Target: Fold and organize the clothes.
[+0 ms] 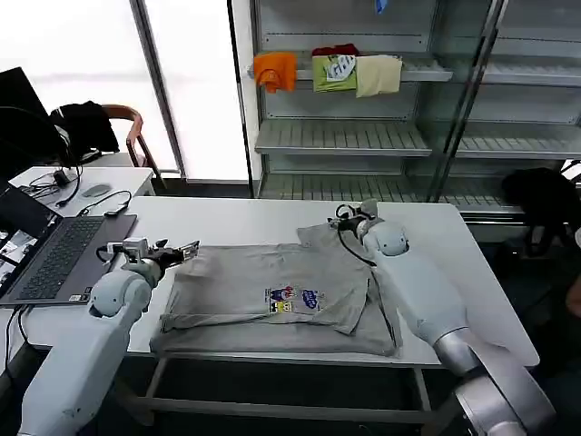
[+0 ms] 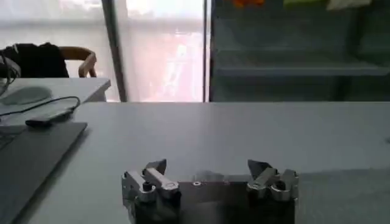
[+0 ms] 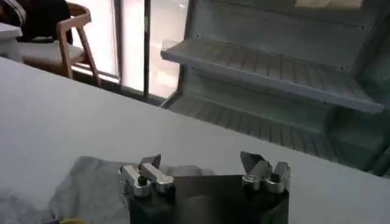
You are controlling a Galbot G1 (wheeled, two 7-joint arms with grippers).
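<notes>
My gripper will fold the T-shirt's far side [image 1: 254, 257] over, and that side will cover most of the print, because the grey T-shirt's near flap [image 1: 259, 318] already reaches the print.
The clothes are one light grey T-shirt [image 1: 263, 295] lying flat on the white table [image 1: 245, 218], its sides partly folded in and its small multicoloured print [image 1: 295, 299] facing up. My left gripper [image 1: 179, 252] hovers open just above the shirt's left upper corner. In the left wrist view the left gripper [image 2: 207, 166] holds nothing, with bare tabletop beyond its jaws. My right gripper [image 1: 350, 214] stands open at the shirt's far right corner. In the right wrist view the right gripper [image 3: 200, 159] is empty, with grey T-shirt cloth [image 3: 91, 182] lying beside and under it.
An open laptop [image 1: 54, 254] with cables sits on the table's left end. Behind is a metal shelf [image 1: 345, 136] carrying small orange, green and cream folded garments [image 1: 327, 71]. A chair with black cloth [image 1: 86, 127] stands back left. A black bag [image 1: 545, 195] is at right.
</notes>
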